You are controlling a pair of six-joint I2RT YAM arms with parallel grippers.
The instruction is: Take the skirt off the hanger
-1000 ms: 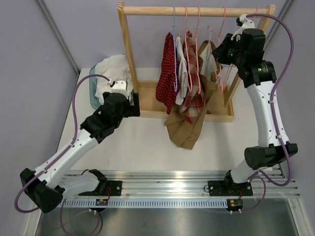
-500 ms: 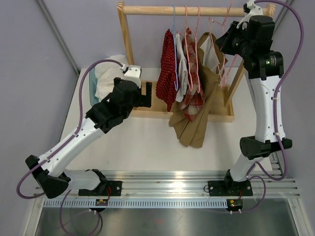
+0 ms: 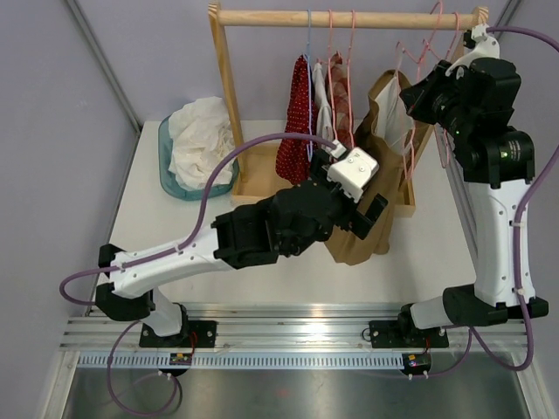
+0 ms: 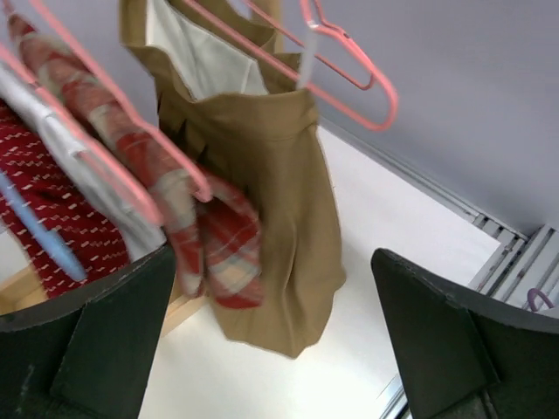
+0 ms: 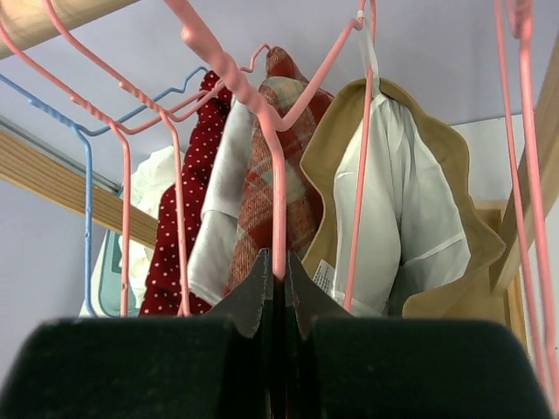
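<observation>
The tan skirt (image 3: 386, 186) is hanging from a white loop (image 4: 307, 63) over the pink hanger's arm, so I expect it to slide free together with its lining when the robot pulls.
The tan skirt (image 3: 385, 112) with a white lining hangs on a pink hanger (image 3: 409, 150) at the right end of the wooden rack. My right gripper (image 3: 425, 94) is shut on that hanger's wire (image 5: 278, 229), and the right wrist view shows the skirt (image 5: 454, 196) just right of the jaws. My left gripper (image 3: 374, 216) is open and empty, high in front of the skirt's upper part. In the left wrist view the skirt (image 4: 271, 201) hangs ahead between the spread fingers (image 4: 96, 349), not touching them, and the pink hanger (image 4: 349, 54) shows above it.
The wooden rack (image 3: 229, 83) also carries a red polka-dot garment (image 3: 295, 131), a grey-white garment (image 3: 322, 109) and a red plaid garment (image 3: 341, 96) on blue and pink hangers. A teal basket of white cloth (image 3: 199, 144) sits at the back left.
My left arm has swung from the rack's left post across to the front of the skirt. My right gripper has moved right and up with the hanger, and the skirt has shifted right.
</observation>
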